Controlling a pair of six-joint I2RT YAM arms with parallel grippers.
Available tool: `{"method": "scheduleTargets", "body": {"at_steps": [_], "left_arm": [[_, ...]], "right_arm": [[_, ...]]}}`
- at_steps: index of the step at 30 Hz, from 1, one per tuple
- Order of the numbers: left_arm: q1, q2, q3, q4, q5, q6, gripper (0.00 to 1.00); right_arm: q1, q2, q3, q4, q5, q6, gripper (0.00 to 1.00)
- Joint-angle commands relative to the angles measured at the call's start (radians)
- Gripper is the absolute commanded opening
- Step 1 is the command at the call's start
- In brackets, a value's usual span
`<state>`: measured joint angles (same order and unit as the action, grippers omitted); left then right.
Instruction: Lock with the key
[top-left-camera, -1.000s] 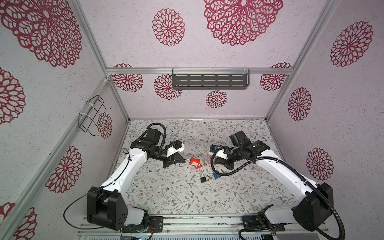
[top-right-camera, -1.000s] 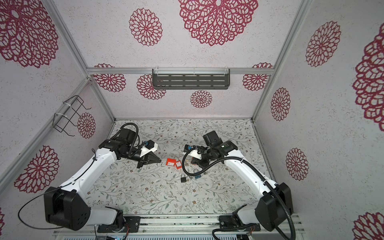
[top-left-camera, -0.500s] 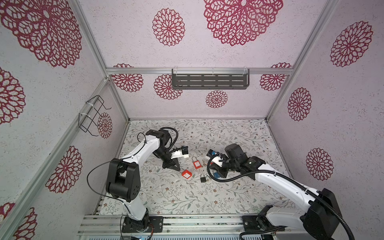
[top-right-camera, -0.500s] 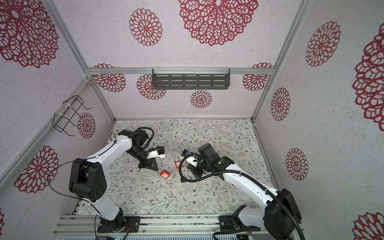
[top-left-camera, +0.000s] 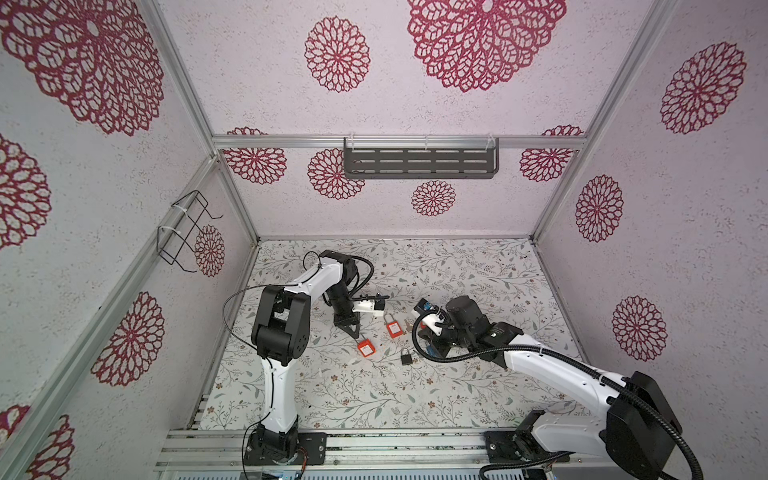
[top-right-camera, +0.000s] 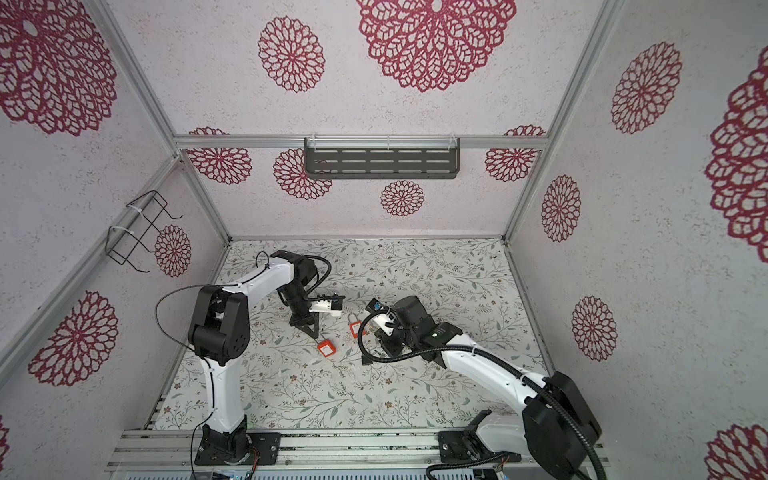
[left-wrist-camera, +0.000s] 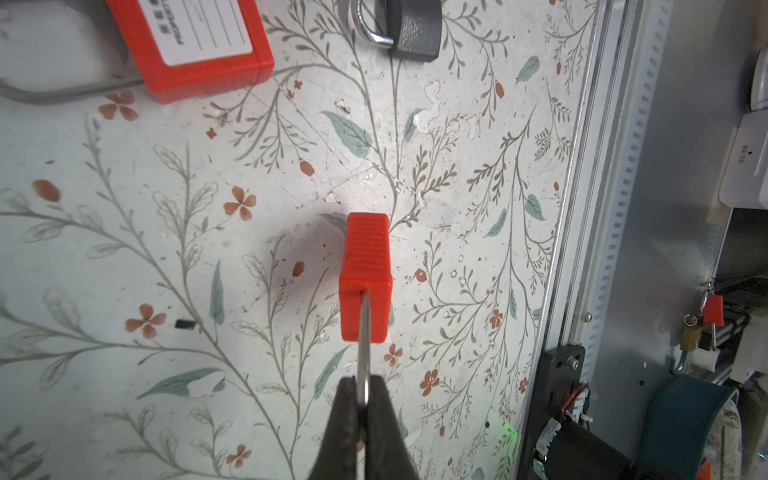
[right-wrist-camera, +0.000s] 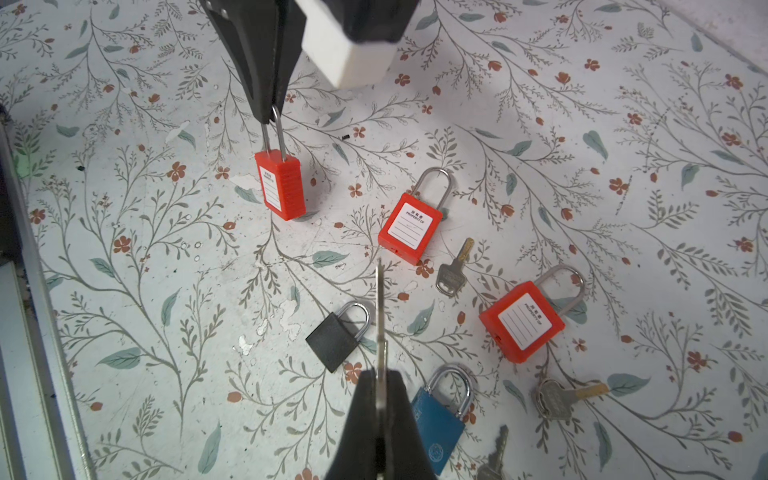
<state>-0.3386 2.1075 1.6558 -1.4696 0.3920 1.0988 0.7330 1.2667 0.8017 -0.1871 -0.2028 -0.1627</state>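
Observation:
The red padlock (right-wrist-camera: 281, 185) is hanging by its shackle over clear table (right-wrist-camera: 289, 227). My left gripper should go on moving the padlock down until its base is resting before it lets go of it.
A red padlock (right-wrist-camera: 281, 189) hangs upright by its steel shackle from my left gripper (right-wrist-camera: 270, 112), which is shut on the shackle. Its base is at or just above the table; I cannot tell whether they touch. The left wrist view shows the same red padlock (left-wrist-camera: 365, 282) beyond the shut left gripper (left-wrist-camera: 362, 399). Both top views show this padlock (top-left-camera: 366, 348) (top-right-camera: 326, 348) left of centre. My right gripper (right-wrist-camera: 380, 382) is shut on a key (right-wrist-camera: 379, 316), seen edge-on, its blade pointing out ahead. The key's tip is well apart from the held padlock.
On the floral table (right-wrist-camera: 124, 291) lie a second red padlock (right-wrist-camera: 411, 226), a third red padlock (right-wrist-camera: 523, 326), a black padlock (right-wrist-camera: 334, 340), a blue padlock (right-wrist-camera: 440, 419), two loose keys (right-wrist-camera: 453, 268) and a ringed key (right-wrist-camera: 557, 397). A metal rail (left-wrist-camera: 615, 208) edges the table.
The left arm has lowered the red padlock toward the table. The right gripper with the key has moved down and left. The left arm has kept swinging round in the last half second, while the right gripper has moved little.

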Motion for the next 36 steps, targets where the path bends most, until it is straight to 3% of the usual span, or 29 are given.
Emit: {"method": "scheduleTargets", "body": {"at_steps": [1, 11, 20, 29, 31, 32, 36], "left_arm": [[-0.016, 0.027, 0.034, -0.028, -0.061, 0.006, 0.0], [-0.019, 0.066, 0.075, 0.066, -0.157, -0.022, 0.0], [-0.02, 0.138, 0.115, 0.131, -0.159, -0.025, 0.15], [-0.015, 0.115, 0.07, 0.244, -0.134, -0.054, 0.25], [-0.007, 0.097, 0.065, 0.267, -0.122, -0.066, 0.38], [-0.004, 0.085, 0.065, 0.274, -0.11, -0.072, 0.98], [0.018, 0.0, 0.03, 0.333, -0.07, -0.1, 0.97]], "right_arm": [[0.004, 0.017, 0.006, 0.04, 0.002, 0.025, 0.0], [0.005, 0.097, 0.02, 0.069, -0.052, 0.093, 0.0], [0.005, 0.124, 0.034, 0.049, -0.065, 0.121, 0.0], [0.023, 0.187, 0.092, 0.003, -0.072, 0.159, 0.0], [0.028, 0.199, 0.102, -0.007, -0.064, 0.173, 0.0], [0.031, 0.207, 0.11, -0.014, -0.06, 0.183, 0.0], [0.043, 0.235, 0.132, -0.006, -0.108, 0.235, 0.0]]}}
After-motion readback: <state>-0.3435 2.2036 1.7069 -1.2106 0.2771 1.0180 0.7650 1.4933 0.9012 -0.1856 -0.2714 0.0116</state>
